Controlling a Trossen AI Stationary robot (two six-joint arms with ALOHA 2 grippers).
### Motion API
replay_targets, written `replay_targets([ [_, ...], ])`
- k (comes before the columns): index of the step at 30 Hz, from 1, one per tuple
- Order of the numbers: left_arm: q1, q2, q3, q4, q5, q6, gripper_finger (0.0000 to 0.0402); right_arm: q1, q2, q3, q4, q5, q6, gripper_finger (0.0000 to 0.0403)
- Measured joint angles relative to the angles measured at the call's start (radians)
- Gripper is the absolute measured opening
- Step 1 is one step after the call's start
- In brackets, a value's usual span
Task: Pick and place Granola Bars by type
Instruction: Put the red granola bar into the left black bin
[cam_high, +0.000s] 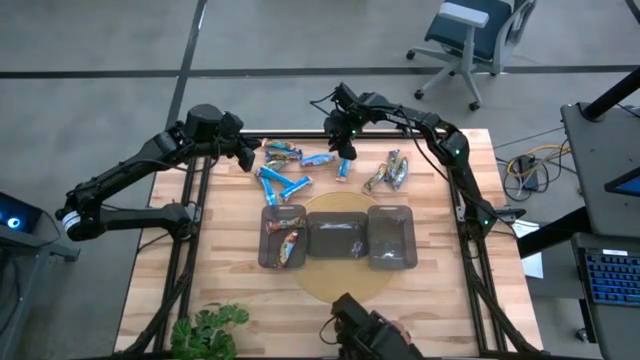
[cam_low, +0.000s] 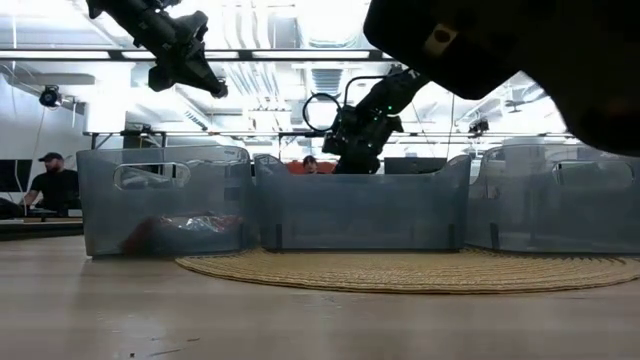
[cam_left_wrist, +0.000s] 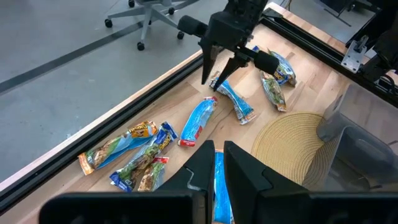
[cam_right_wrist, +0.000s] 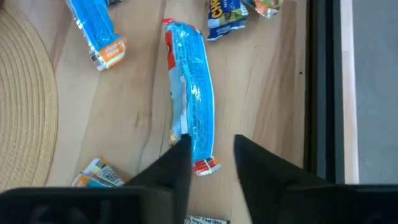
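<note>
The blue bar's edge is overlapped by one finger of my right gripper, so I should open the gripper wider and lower it around the bar's end by the red tip before I close it.
Granola bars lie loose on the far part of the wooden table: blue ones and mixed-colour ones. My right gripper is open and points steeply down over the end of one blue bar, which lies flat on the wood; that end shows between the fingers. The same bar also shows in the left wrist view, below the right gripper. My left gripper hangs shut above the far left of the table, holding nothing. My right gripper: one finger overlaps the edge of the blue bar's end, and the other stands apart beside it. I cannot tell whether either finger touches the bar. The bar lies flat on the table.
Three dark translucent trays stand in a row on a round woven mat; the left one holds two bars. A black rail runs along the far edge. A plant sits at the near left.
</note>
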Motion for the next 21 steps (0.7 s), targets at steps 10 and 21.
replay_targets([
  [10, 0.000, 0.000, 0.000, 0.000, 0.000, 0.000, 0.0018, 0.017, 0.000, 0.000, 0.017, 0.003, 0.042, 0.0246],
  [21, 0.000, 0.000, 0.000, 0.000, 0.000, -0.006, 0.0018, 0.042, 0.023, 0.000, 0.020, 0.015, -0.004, 0.0250],
])
